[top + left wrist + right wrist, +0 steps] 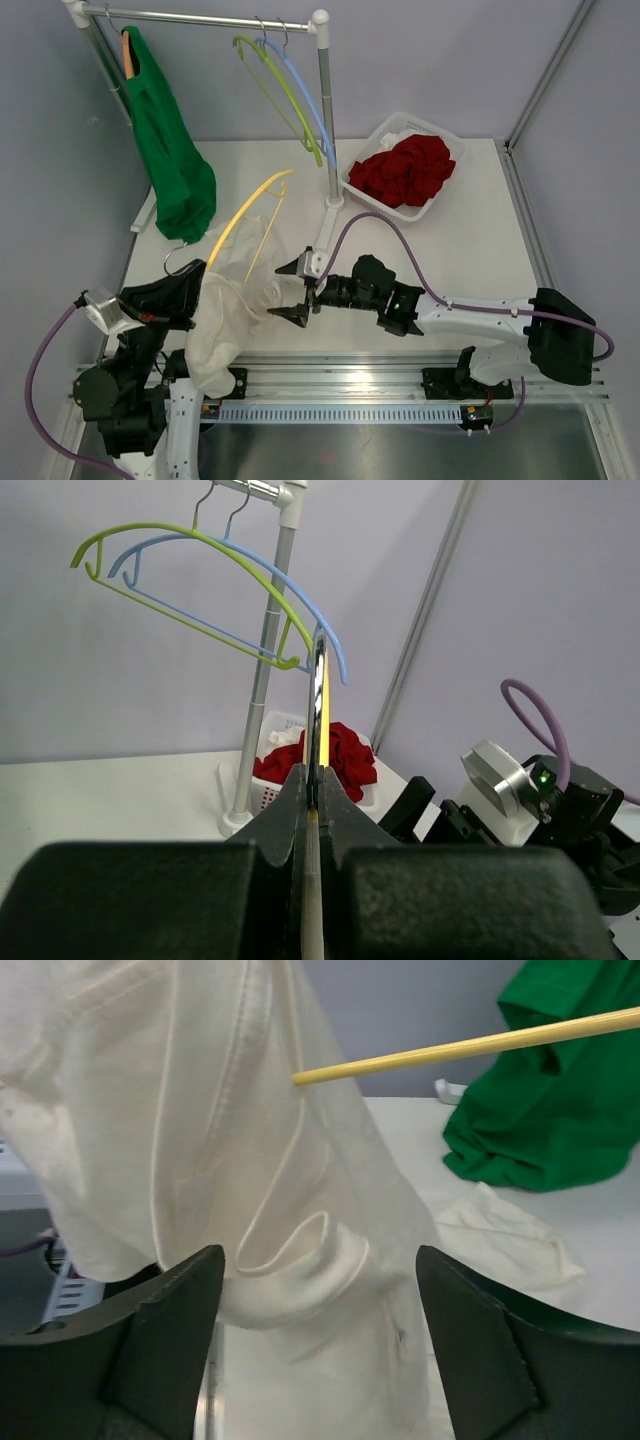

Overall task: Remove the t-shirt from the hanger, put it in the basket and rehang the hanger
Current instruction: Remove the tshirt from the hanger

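One end of the yellow hanger is inside the cream t-shirt (217,332), so the robot's right gripper should pinch the t-shirt's hem (269,296) before its left gripper pulls the hanger out.
A cream t-shirt (228,310) hangs on a yellow hanger (250,210) near the table's front left. My left gripper (195,285) is shut on the hanger; in the left wrist view its fingers (318,785) pinch the yellow hanger (322,705). My right gripper (297,290) is open just right of the shirt. In the right wrist view its fingers (180,1300) stand wide apart in front of the shirt's (200,1110) rolled hem, not touching it. The hanger's yellow bar (470,1048) crosses above.
A green shirt (172,150) hangs on an orange hanger at the rail's left. Empty green and blue hangers (290,90) hang near the rail's post (325,110). A white basket (400,205) holds red cloth (410,165) at back right. Part of the cream t-shirt (505,1230) lies on the table.
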Robot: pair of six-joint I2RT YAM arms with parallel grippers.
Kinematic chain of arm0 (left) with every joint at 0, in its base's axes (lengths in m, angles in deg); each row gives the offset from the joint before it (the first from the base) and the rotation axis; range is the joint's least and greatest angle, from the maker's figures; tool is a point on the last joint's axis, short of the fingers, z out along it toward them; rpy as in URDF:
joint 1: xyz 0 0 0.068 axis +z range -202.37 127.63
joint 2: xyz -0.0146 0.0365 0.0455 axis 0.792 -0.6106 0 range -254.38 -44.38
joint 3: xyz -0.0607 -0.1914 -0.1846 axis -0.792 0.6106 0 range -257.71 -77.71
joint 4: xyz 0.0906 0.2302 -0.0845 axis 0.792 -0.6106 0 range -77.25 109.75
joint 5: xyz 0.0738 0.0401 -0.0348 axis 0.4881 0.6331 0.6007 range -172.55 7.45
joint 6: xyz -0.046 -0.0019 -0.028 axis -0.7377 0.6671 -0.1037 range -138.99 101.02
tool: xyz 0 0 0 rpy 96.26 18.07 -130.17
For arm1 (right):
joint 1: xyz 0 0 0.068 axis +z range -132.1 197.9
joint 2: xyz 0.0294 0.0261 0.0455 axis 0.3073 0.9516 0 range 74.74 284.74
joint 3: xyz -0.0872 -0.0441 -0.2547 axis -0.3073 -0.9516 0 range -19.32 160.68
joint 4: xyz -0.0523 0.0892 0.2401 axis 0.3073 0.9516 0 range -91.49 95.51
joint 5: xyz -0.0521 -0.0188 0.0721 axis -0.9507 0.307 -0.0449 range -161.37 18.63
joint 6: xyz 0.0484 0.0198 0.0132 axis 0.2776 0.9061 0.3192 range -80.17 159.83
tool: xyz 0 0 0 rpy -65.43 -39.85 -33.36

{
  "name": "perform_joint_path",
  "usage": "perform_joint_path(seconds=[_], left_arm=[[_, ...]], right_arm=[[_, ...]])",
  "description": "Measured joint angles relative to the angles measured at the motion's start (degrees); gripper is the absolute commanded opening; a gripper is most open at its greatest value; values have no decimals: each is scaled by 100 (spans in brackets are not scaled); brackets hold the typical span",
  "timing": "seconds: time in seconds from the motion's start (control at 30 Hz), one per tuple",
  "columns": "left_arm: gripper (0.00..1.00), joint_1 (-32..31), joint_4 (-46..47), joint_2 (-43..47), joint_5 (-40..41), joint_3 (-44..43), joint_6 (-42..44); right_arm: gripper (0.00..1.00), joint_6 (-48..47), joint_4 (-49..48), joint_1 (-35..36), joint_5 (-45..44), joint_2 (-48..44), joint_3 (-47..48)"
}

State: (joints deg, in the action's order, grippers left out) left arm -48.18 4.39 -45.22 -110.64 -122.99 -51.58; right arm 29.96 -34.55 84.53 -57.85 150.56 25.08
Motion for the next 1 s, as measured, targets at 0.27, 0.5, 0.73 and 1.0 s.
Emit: perform_joint_path(seconds=[0.27,0.5,0.73,1.0], left_arm=[[0,0,42,2,0,50,-72],[0,0,243,2,-39,269,-326],[0,0,579,4,-37,409,-511],[0,0,1110,13,212,675,-984]], right_arm=[[100,-22,-719,26,927,400,-140],[84,-57,-1104,162,997,990,0],[15,-280,-1088,605,780,1471,330],[0,-520,-966,1108,549,1502,509]])
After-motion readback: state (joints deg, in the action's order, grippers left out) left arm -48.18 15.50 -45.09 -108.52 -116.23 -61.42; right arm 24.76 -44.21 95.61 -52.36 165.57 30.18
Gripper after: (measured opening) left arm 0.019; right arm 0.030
